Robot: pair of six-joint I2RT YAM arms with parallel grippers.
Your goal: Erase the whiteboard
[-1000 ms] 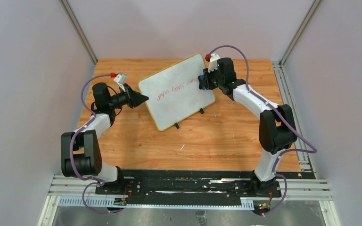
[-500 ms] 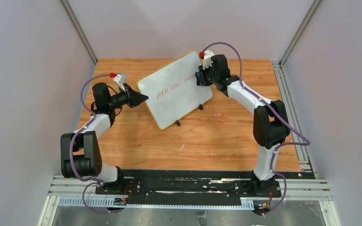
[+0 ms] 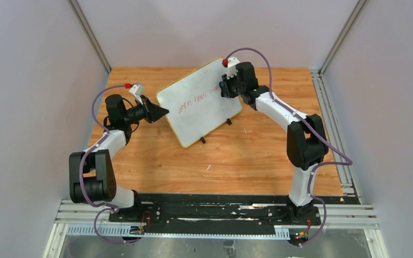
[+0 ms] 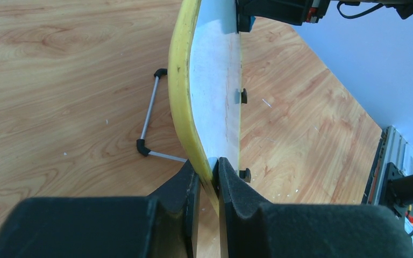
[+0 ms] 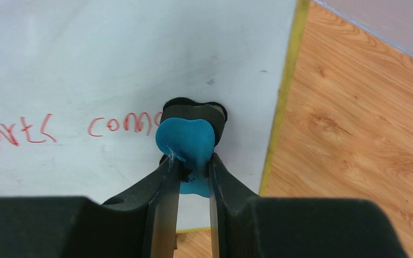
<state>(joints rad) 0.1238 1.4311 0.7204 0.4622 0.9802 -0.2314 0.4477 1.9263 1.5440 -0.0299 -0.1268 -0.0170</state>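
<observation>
The eraser is near the whiteboard's yellow rim (image 5: pixel 280 107) and red handwriting is still there beside it, so the robot's right gripper should wipe the eraser back across the last letters (image 5: pixel 125 123).
The whiteboard (image 3: pixel 201 102), white with a thin yellow rim and red handwriting, stands tilted on the wooden table. My left gripper (image 3: pixel 165 112) is shut on its left rim; in the left wrist view the pads (image 4: pixel 231 177) pinch the yellow rim (image 4: pixel 182 97). My right gripper (image 3: pixel 225 87) is shut on the blue-and-black eraser (image 5: pixel 187 141) and presses it on the board face (image 5: pixel 113 59) at the right end of the red writing (image 5: pixel 123 125), near the board's right rim.
The board's black clip feet (image 3: pixel 203 141) rest on the wooden table (image 3: pixel 236 156). A metal wire stand (image 4: pixel 149 115) lies behind the board. Grey walls close in left, right and back; a metal rail (image 3: pixel 333 107) runs along the table's right edge.
My right gripper with the eraser has moved left and up along the board's face. The board has shifted slightly up-left with it. The left gripper has held still.
</observation>
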